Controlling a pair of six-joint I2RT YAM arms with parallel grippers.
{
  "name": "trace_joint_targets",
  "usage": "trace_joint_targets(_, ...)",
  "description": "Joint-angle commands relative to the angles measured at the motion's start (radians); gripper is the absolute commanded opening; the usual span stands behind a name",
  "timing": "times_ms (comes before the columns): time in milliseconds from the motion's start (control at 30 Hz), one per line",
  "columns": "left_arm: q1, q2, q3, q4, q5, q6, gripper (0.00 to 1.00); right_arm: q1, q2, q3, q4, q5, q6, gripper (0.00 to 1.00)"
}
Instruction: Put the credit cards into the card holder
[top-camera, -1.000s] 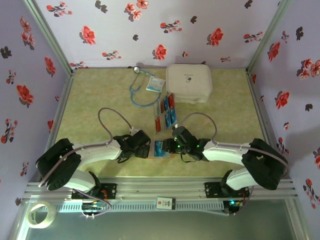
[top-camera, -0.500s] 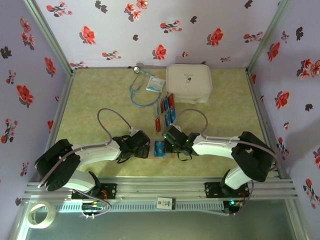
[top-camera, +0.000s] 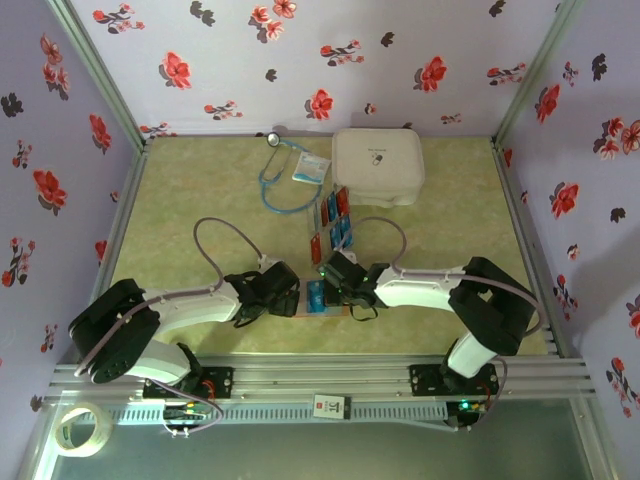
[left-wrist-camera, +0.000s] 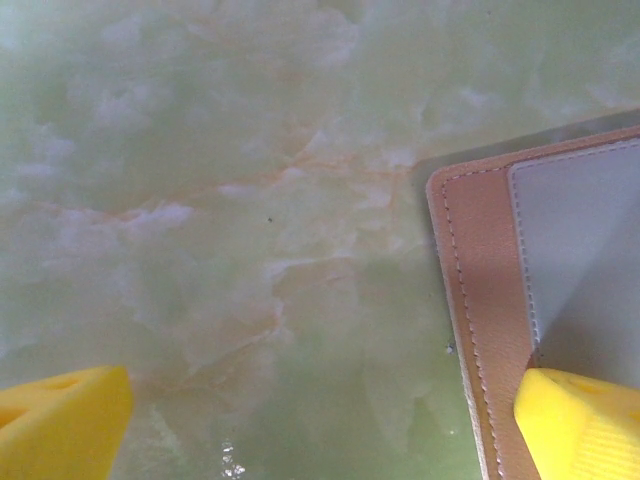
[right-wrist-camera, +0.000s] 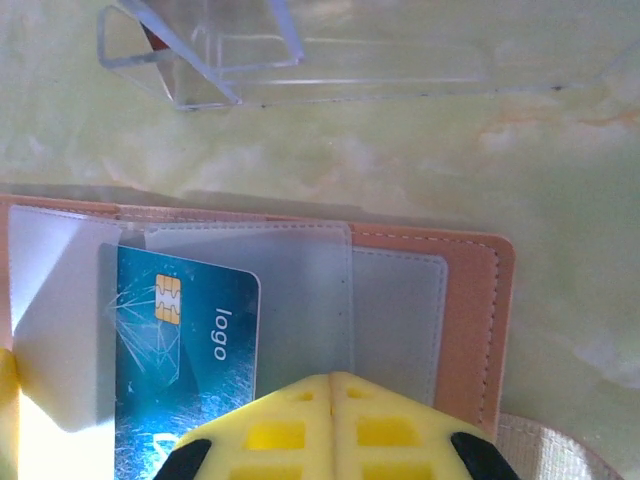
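Observation:
My shut right gripper should push the blue credit card deeper from the card's edge (right-wrist-camera: 256, 335) by its logo, as the card sits too shallow in the clear sleeve (right-wrist-camera: 118, 320).
The tan card holder (right-wrist-camera: 470, 320) lies open on the table, with one blue credit card (right-wrist-camera: 195, 370) only just entering a clear sleeve. In the top view the holder (top-camera: 331, 311) sits between both grippers. My right gripper (right-wrist-camera: 333, 378) is shut, and its yellow fingertips hover over the holder's sleeves (top-camera: 328, 283). My left gripper (left-wrist-camera: 320, 400) is open wide; its right finger (left-wrist-camera: 580, 425) rests on the holder's stitched edge (left-wrist-camera: 480, 300). More blue and red-orange credit cards (top-camera: 333, 212) stand in a clear tray (right-wrist-camera: 300, 60).
At the back are a large white case (top-camera: 377, 165), a blue stethoscope (top-camera: 264, 183) and a white-and-blue packet (top-camera: 311, 168). A tape roll (top-camera: 80, 428) lies outside the frame at the front left. Floral walls close in three sides.
My right gripper has moved slightly left, further over the holder, and now covers part of the blue card. The left arm has stayed put.

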Motion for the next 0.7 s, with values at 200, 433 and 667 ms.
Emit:
trace_joint_targets(200,0.003,0.015,-0.029,-0.006,-0.011,0.012,1.00,0.022,0.041,0.056,-0.042,0.003,-0.026,0.00)
trace_joint_targets(433,0.004,0.009,-0.027,-0.009,-0.010,0.011,1.00,0.028,0.002,0.041,-0.086,0.036,-0.034,0.00)
trace_joint_targets(667,0.006,-0.034,-0.004,-0.048,-0.010,0.014,1.00,0.008,-0.121,-0.005,-0.149,0.089,-0.033,0.00)
